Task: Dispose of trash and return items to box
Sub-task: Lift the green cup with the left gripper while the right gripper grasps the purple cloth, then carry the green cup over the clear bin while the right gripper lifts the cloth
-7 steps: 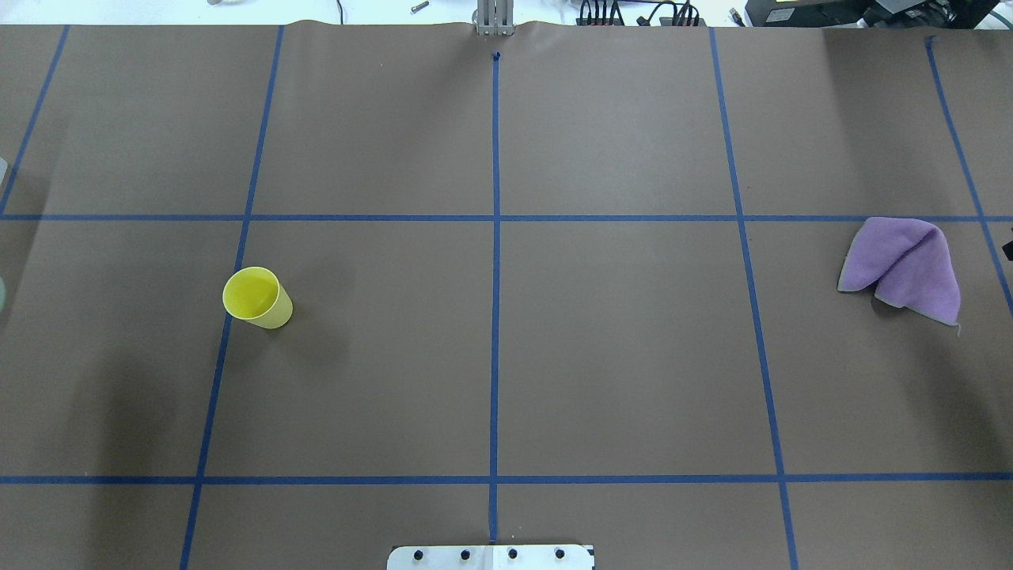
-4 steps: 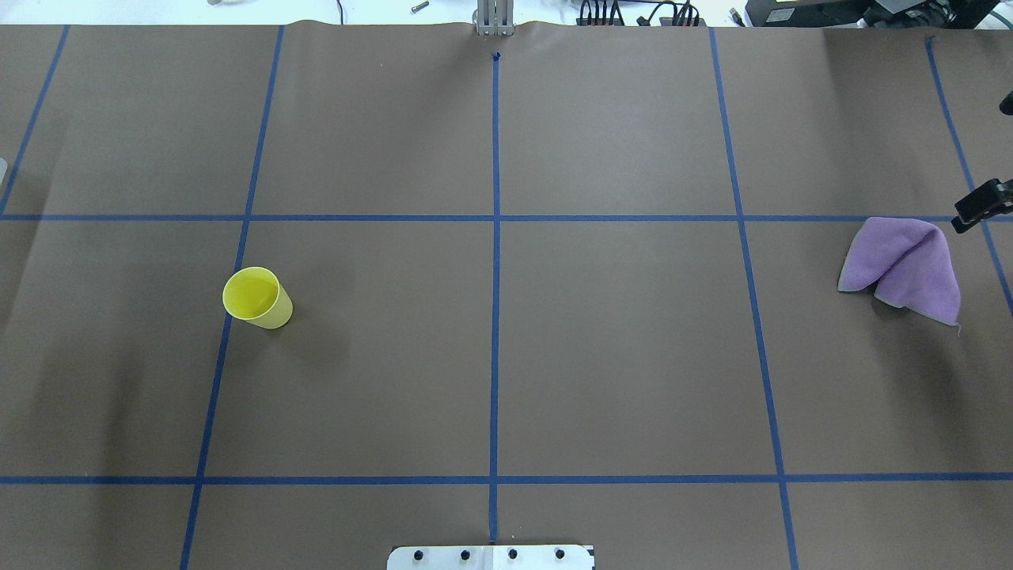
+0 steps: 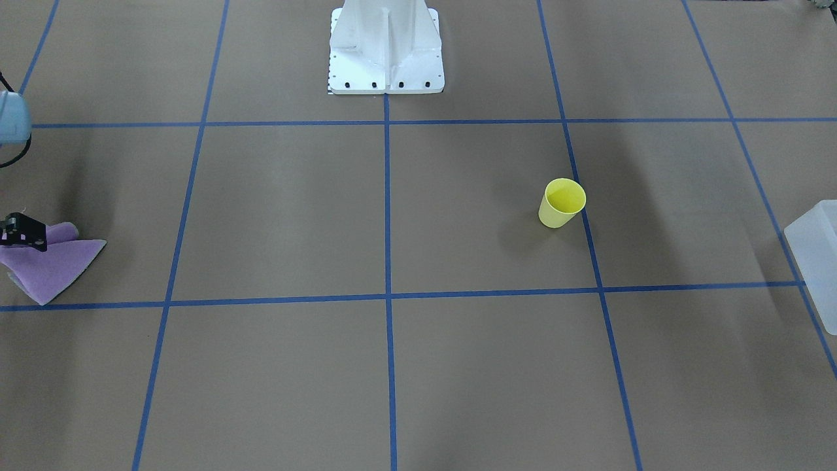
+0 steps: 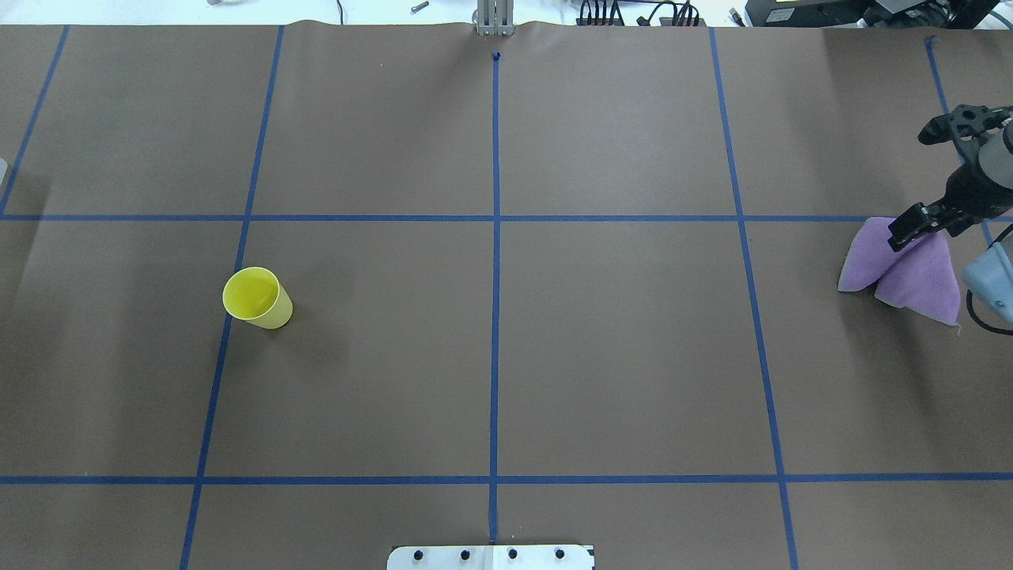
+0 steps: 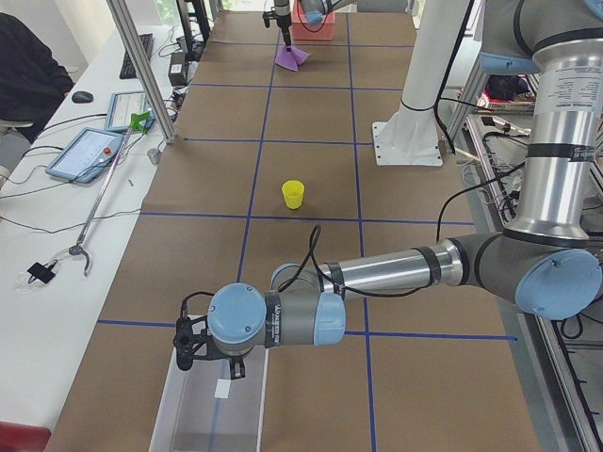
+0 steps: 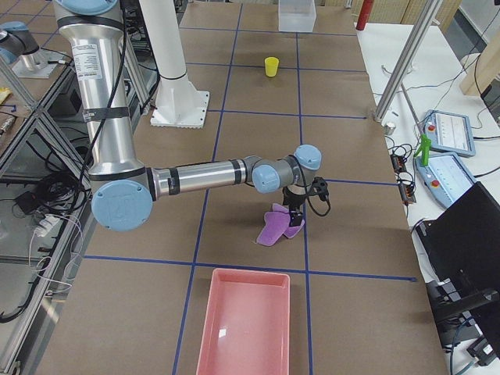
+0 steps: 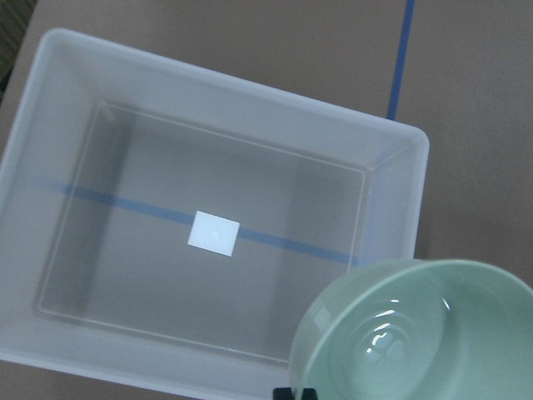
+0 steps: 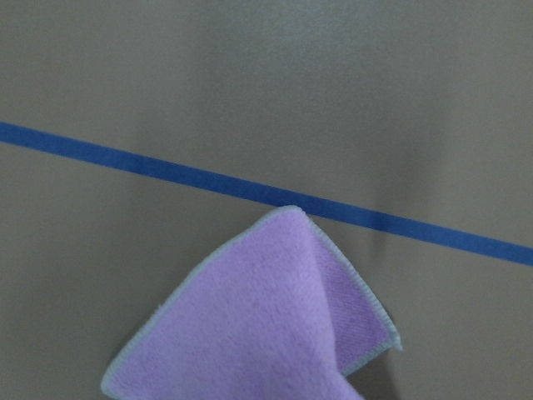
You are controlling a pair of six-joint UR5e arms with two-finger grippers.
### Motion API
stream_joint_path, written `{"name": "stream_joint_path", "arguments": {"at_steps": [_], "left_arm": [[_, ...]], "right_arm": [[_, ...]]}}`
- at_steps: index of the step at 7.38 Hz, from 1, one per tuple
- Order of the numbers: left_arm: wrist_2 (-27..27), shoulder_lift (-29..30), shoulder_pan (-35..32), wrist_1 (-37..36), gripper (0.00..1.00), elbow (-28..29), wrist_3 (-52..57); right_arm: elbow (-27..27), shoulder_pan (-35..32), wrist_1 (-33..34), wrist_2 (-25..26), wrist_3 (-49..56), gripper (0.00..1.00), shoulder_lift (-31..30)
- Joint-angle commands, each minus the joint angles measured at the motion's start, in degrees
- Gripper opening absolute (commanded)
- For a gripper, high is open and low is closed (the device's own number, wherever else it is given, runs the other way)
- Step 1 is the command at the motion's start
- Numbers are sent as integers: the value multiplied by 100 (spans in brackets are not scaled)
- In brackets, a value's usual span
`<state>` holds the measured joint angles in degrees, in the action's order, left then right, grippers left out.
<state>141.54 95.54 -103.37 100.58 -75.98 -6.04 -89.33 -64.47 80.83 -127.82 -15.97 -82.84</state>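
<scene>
A corner flap [image 8: 356,312] sticks out from under the cloth's top layer. The purple cloth [image 3: 61,267] will therefore stay folded double instead of falling open when I lift it.
My left gripper [image 5: 200,347] hangs over the translucent box [image 7: 250,83] at the table's left end and is shut on the rim of a pale green bowl [image 7: 416,333]. The box also shows in the front view [image 3: 814,252]. My right gripper [image 4: 910,188] is open, with one finger over the top of a purple cloth [image 4: 910,273] at the table's right end. The right wrist view shows the cloth [image 8: 266,333] just below, with no finger in sight. A yellow cup [image 4: 257,298] stands upright left of the centre.
A pink tray [image 6: 246,320] lies on the table beyond the cloth, at the right end. The robot's white base [image 3: 386,46] stands at the middle of the near edge. Blue tape lines cross the brown table cover [image 4: 617,348].
My right gripper has come in from the right edge of the overhead view and now stands open over the purple cloth. The cup and the cloth have not moved.
</scene>
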Motion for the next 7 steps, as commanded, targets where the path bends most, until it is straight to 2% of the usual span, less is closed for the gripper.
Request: {"name": "stream_joint_path", "arguments": {"at_steps": [1, 2, 4, 7], "left_arm": [[-12, 96, -51, -12, 0, 162, 86], [-12, 105, -43, 41, 0, 354, 94], [-240, 210, -8, 584, 0, 889, 7], [-249, 570, 228, 1233, 0, 1628, -816]], "right_arm": [[30, 110, -32, 2, 15, 2, -4], [-40, 110, -41, -6, 59, 0, 5], [-399, -21, -24, -94, -2, 0, -21], [-699, -784, 56, -901, -11, 0, -30]]}}
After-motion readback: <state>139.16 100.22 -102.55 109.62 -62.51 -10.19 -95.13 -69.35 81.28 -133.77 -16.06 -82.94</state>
